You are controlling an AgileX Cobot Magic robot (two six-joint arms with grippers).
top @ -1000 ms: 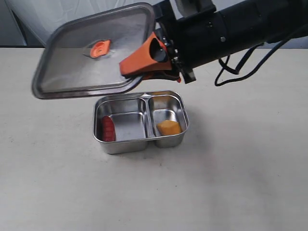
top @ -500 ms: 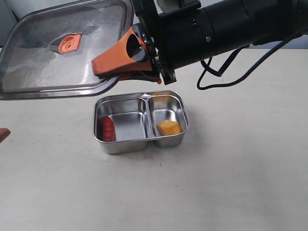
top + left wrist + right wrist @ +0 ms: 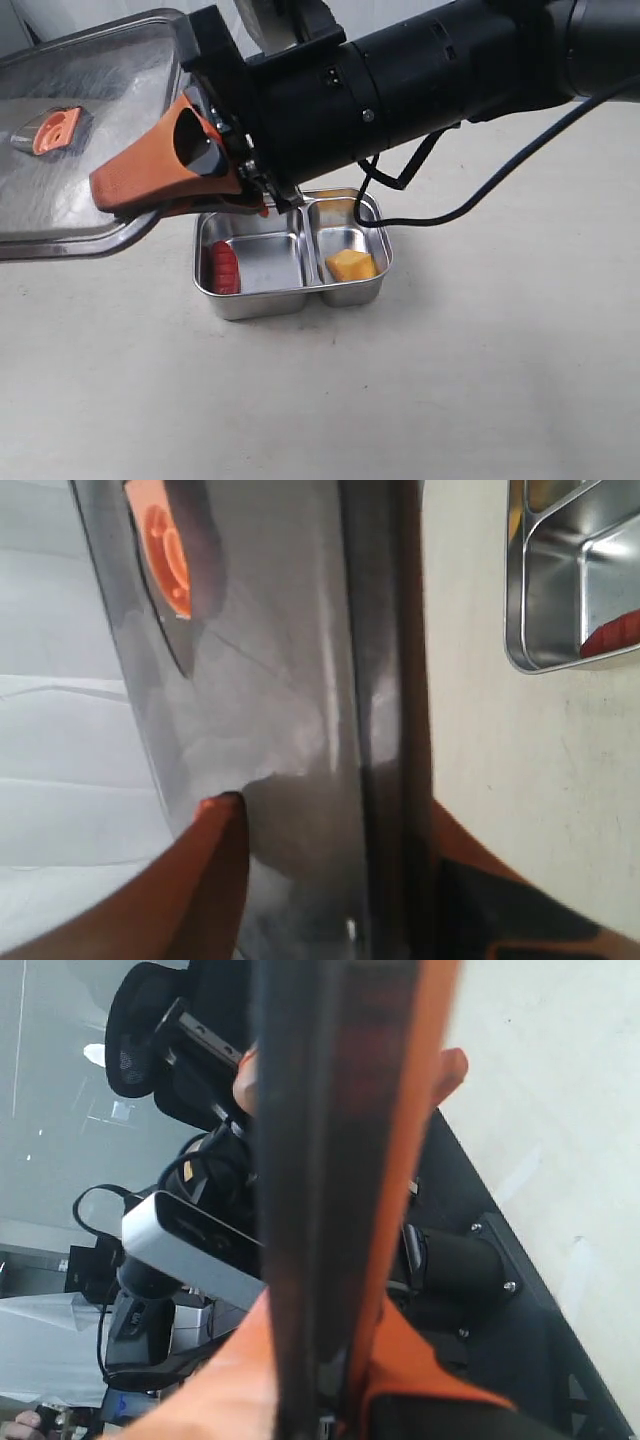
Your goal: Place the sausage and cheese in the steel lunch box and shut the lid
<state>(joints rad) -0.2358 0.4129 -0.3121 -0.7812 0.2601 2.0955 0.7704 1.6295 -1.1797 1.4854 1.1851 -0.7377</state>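
Note:
The lid's other rim (image 3: 372,805) is between the open fingers of my left gripper. My left gripper should close on it next, so that my right gripper can let go and take a new grip before lowering the lid onto the steel lunch box (image 3: 275,263).
The lid (image 3: 90,90), dark and translucent with an orange tab (image 3: 55,130), hangs tilted above the table, left of the steel lunch box (image 3: 290,305). My right gripper (image 3: 110,195) is shut on the lid's near-right rim; its wrist view shows the lid (image 3: 310,1160) edge-on between the orange fingers (image 3: 240,1380). My left gripper (image 3: 330,805) is open, and the lid's (image 3: 270,680) other rim lies between its spread fingers. The sausage (image 3: 223,267) lies in the larger compartment. The cheese (image 3: 351,265) sits in the smaller one. The left gripper does not show in the exterior view.
The right arm's thick black body (image 3: 420,70) stretches over the back of the box, with a cable (image 3: 470,200) looping onto the beige tabletop (image 3: 480,380). A corner of the lunch box (image 3: 560,580) and a bit of sausage (image 3: 615,635) show in the left wrist view.
The right arm has carried the lid leftward and nearer the camera, off the box. An orange fingertip seen at the left edge half a second ago is out of sight now.

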